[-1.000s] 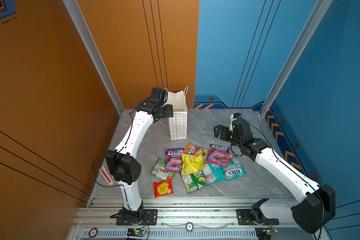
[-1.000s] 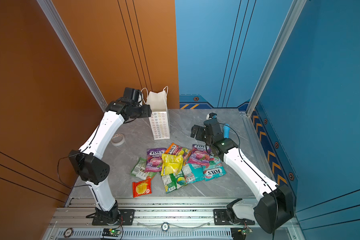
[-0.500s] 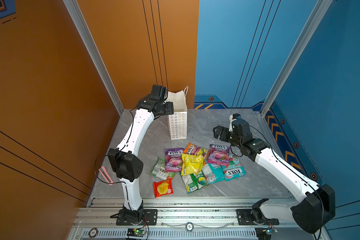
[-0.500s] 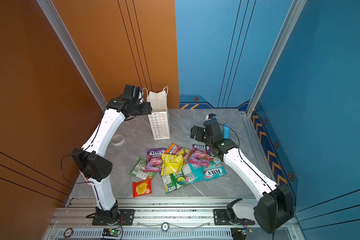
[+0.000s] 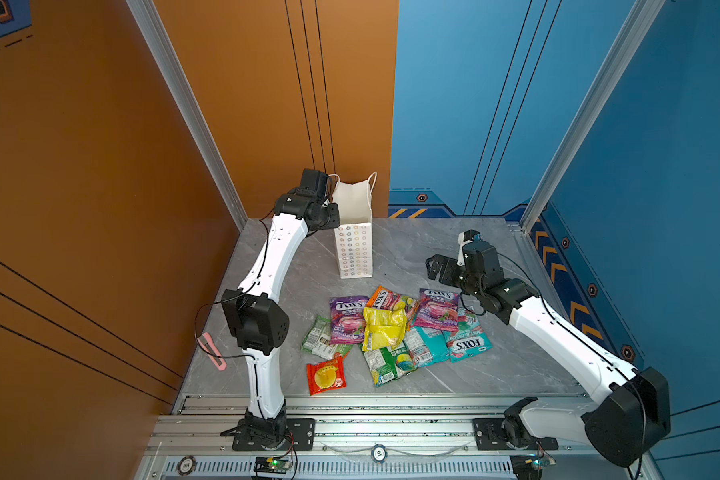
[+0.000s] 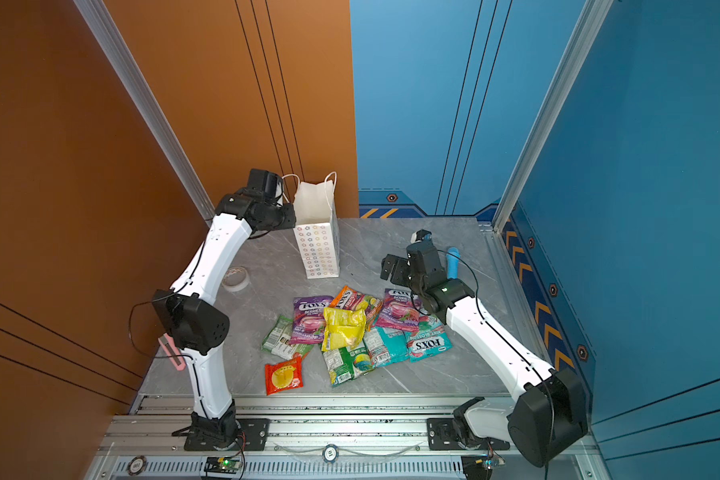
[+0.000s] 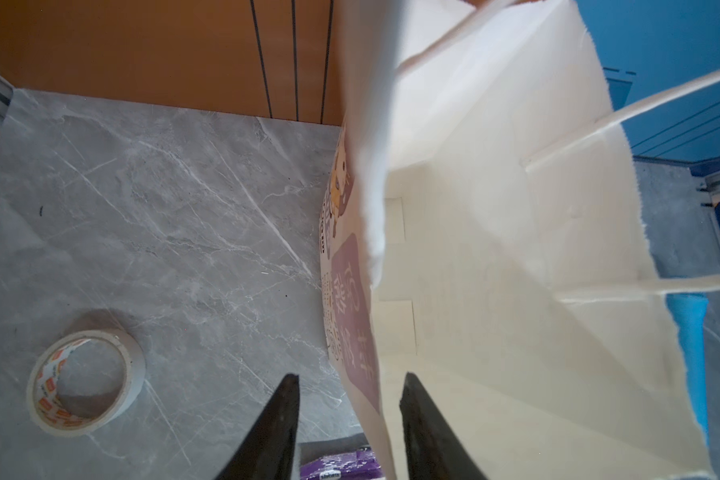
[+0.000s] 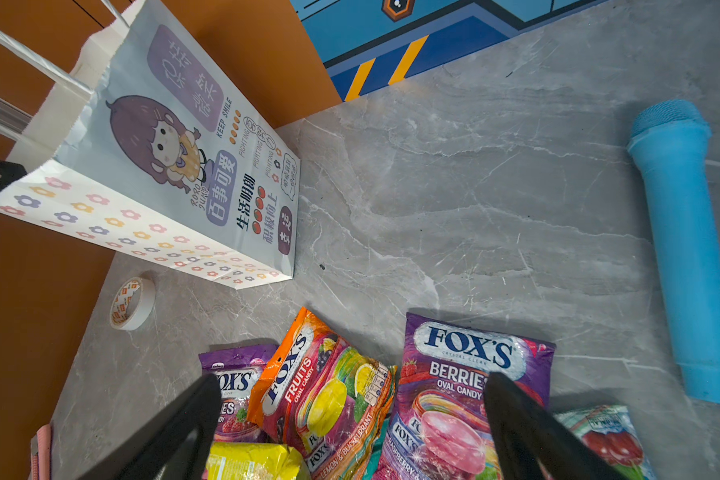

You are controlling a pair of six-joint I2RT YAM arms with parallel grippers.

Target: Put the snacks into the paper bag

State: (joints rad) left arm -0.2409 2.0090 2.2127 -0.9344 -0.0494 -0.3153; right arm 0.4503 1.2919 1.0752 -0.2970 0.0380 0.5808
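The paper bag [image 5: 354,249] stands back from the snacks, so next my left gripper pulls its rim closer while my right gripper takes the purple packet [image 5: 437,307] beneath it.
The white paper bag [image 5: 353,249] stands upright and open-topped near the table's back left. My left gripper [image 7: 350,376] is at its rim. One finger is outside and one inside the near wall, with gaps to the paper, so it is open. The snacks [image 5: 391,328] lie in a loose pile in front of the bag: purple FOX'S packets [image 8: 462,386], an orange one [image 8: 308,382], a yellow pouch [image 5: 383,328], teal ones [image 5: 466,338] and a red one [image 5: 326,376]. My right gripper [image 8: 352,379] hovers open over the pile's far right side, holding nothing.
A roll of tape [image 6: 235,278] lies left of the bag beside my left arm. A blue microphone-shaped stick [image 6: 452,262] lies at the right behind my right wrist. A pink item [image 5: 211,351] sits at the table's left edge. Walls close in the back and both sides.
My left gripper's jaws have narrowed around the bag's near wall after a small shift at the rim. The right arm, the bag and the snacks have not moved.
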